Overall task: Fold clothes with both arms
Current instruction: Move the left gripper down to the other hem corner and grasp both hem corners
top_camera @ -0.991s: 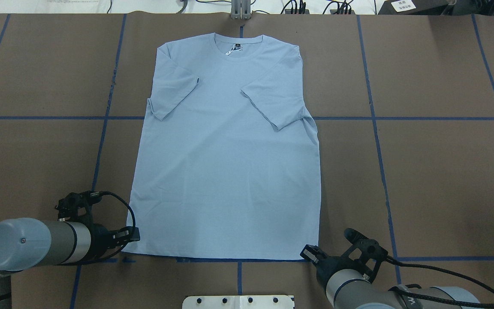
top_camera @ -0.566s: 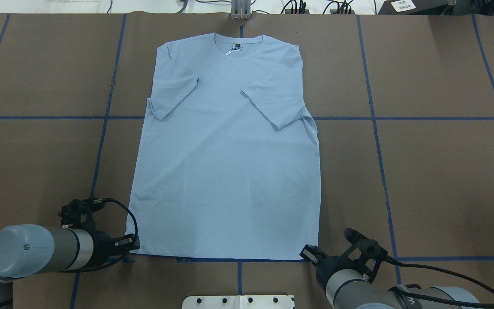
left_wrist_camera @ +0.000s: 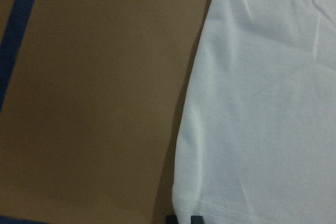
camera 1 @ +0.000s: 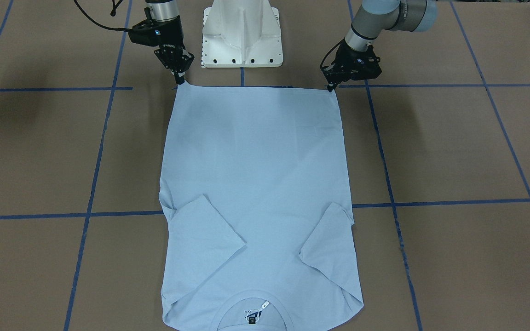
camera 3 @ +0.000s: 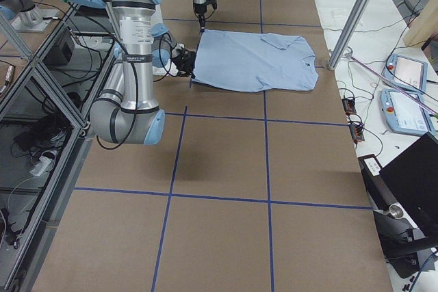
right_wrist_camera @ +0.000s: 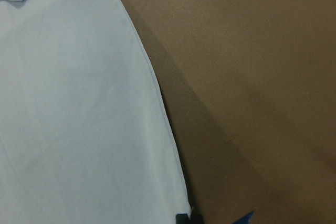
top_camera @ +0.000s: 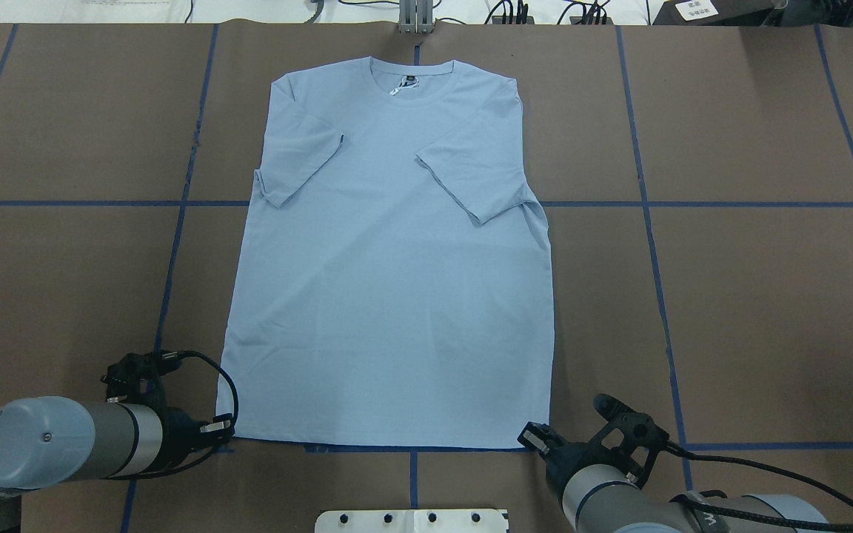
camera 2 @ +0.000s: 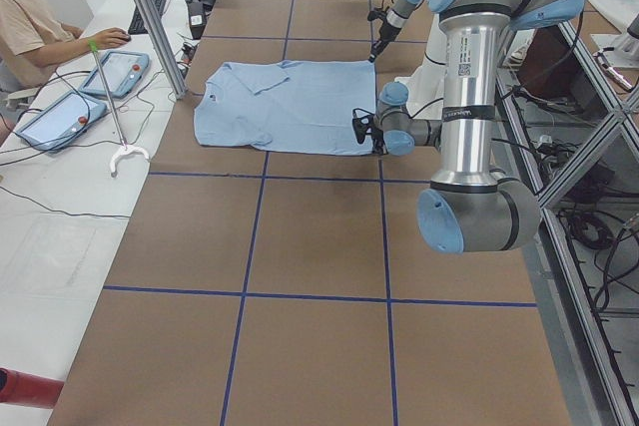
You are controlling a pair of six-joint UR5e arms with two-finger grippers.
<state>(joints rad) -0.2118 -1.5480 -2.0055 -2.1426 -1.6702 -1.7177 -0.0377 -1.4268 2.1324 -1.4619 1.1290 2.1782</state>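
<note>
Both of the robot's grippers should pull the T-shirt's hem corners back before they fold the hem toward the T-shirt's collar, because the collar lies close to the table's far edge.
The light blue T-shirt (top_camera: 389,281) lies flat on the brown table, collar (top_camera: 412,74) at the far end, both sleeves folded inward. Its print is hidden. My left gripper (top_camera: 228,428) is low at the near left hem corner and looks shut on it; the left wrist view shows its fingertips (left_wrist_camera: 195,219) at the hem of the T-shirt (left_wrist_camera: 262,103). My right gripper (top_camera: 532,437) is at the near right hem corner and looks shut on it. In the front view the right gripper (camera 1: 180,82) tapers to a point on a corner.
The white pedestal base (camera 1: 242,32) stands between the arms, just behind the hem. Blue tape lines (top_camera: 649,222) cross the brown table. A metal post (camera 2: 150,17), tablets and a seated operator (camera 2: 30,17) are at the far side.
My left gripper has moved back toward the robot along the shirt's left edge, down to the hem corner. The right arm and the shirt have hardly moved.
</note>
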